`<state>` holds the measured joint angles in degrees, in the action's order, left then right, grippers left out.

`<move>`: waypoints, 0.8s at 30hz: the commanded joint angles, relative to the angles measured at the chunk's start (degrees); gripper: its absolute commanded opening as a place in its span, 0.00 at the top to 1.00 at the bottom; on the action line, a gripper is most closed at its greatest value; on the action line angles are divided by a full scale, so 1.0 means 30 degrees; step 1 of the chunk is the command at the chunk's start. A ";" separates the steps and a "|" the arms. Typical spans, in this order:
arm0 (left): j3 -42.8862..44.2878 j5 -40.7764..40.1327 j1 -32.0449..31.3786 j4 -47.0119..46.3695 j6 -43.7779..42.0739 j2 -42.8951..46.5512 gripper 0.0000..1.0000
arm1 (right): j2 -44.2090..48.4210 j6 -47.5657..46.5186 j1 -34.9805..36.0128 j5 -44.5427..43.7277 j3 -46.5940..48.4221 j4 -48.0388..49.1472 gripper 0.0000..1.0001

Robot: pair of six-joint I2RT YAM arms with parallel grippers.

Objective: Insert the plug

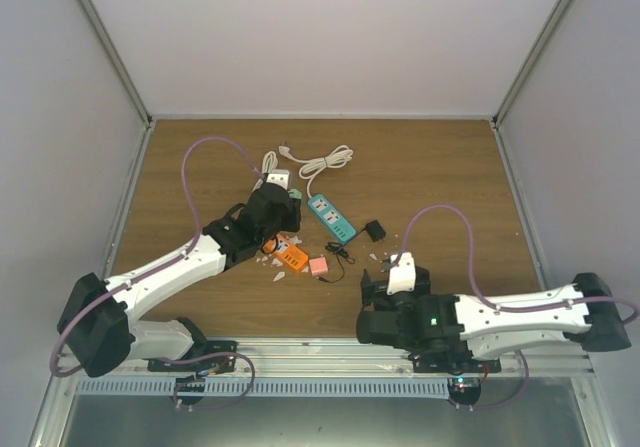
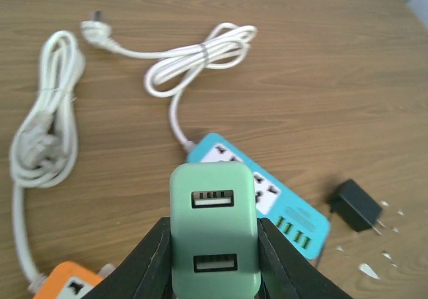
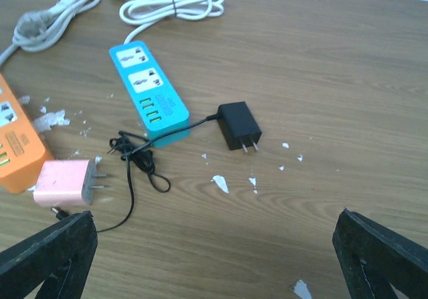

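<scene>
The pale green USB adapter block (image 2: 214, 229) is hanging crooked past the orange power strip. My left gripper should swing back and line it up over the strip's corded-end socket (image 2: 78, 287).
The plug (image 3: 239, 125), a small black boxy adapter with two prongs, lies flat on the wooden table just right of the teal power strip (image 3: 148, 88). It also shows in the top view (image 1: 374, 230) and at the right of the left wrist view (image 2: 354, 205). My right gripper (image 3: 214, 265) hangs wide open over bare table on the near side of the plug, holding nothing. My left gripper (image 2: 214, 245) is shut on a pale green USB adapter block (image 2: 212, 225), held above the table near the strip's (image 2: 267, 192) left end.
An orange power strip (image 3: 13, 145) and a pink adapter (image 3: 63, 182) lie left of the plug, with a thin black cable (image 3: 137, 155) tangled between them. Coiled white cords (image 2: 200, 58) lie behind the teal strip. White scraps dot the wood.
</scene>
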<state>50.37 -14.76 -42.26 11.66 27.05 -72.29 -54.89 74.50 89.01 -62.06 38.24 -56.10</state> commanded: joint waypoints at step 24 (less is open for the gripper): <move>-0.2297 -0.4993 0.1620 0.8349 1.3074 0.2258 1.00 | -0.5096 -0.2690 -0.0041 0.1591 0.0002 0.5012 0.01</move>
<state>42.00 -23.90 -36.71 29.74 53.67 -65.54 -70.98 66.59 89.03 -56.45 38.96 -43.44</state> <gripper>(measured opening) 0.255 0.995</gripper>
